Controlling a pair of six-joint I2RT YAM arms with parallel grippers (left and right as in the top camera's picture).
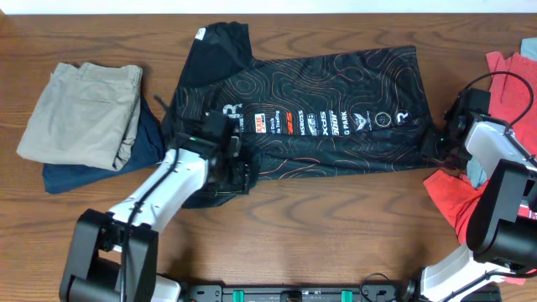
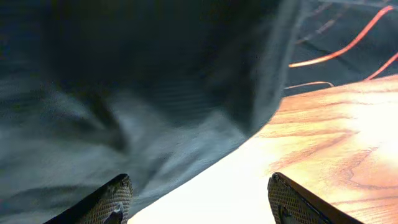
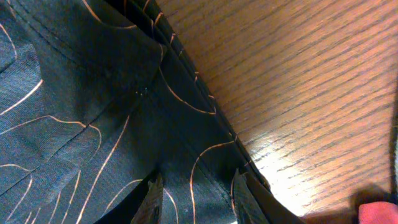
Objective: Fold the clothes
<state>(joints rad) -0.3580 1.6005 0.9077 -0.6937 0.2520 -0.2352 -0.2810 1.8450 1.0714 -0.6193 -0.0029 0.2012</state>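
Next, I fold a flap of the black jersey [image 1: 216, 199] back onto the jersey's body [image 1: 250, 107] with my left gripper before the main fold, because it sticks out past the jersey's front edge.
The black jersey [image 1: 336, 138] with orange contour lines and white and red logos lies spread across the middle of the table, collar to the left. My left gripper [image 1: 239, 172] is over its lower left part. In the left wrist view the gripper [image 2: 202, 199] is open wide, with dark cloth [image 2: 124, 93] under its left finger and bare table between the fingers. My right gripper [image 1: 445, 138] is at the jersey's right edge. In the right wrist view its fingers [image 3: 200, 199] are partly apart and straddle the jersey's hem [image 3: 93, 93], tips down on the fabric.
Folded khaki trousers [image 1: 84, 113] lie on a navy garment [image 1: 126, 164] at the left. A red T-shirt [image 1: 512, 75] lies at the right edge, close to my right arm. Bare wood table [image 1: 336, 226] runs along the front.
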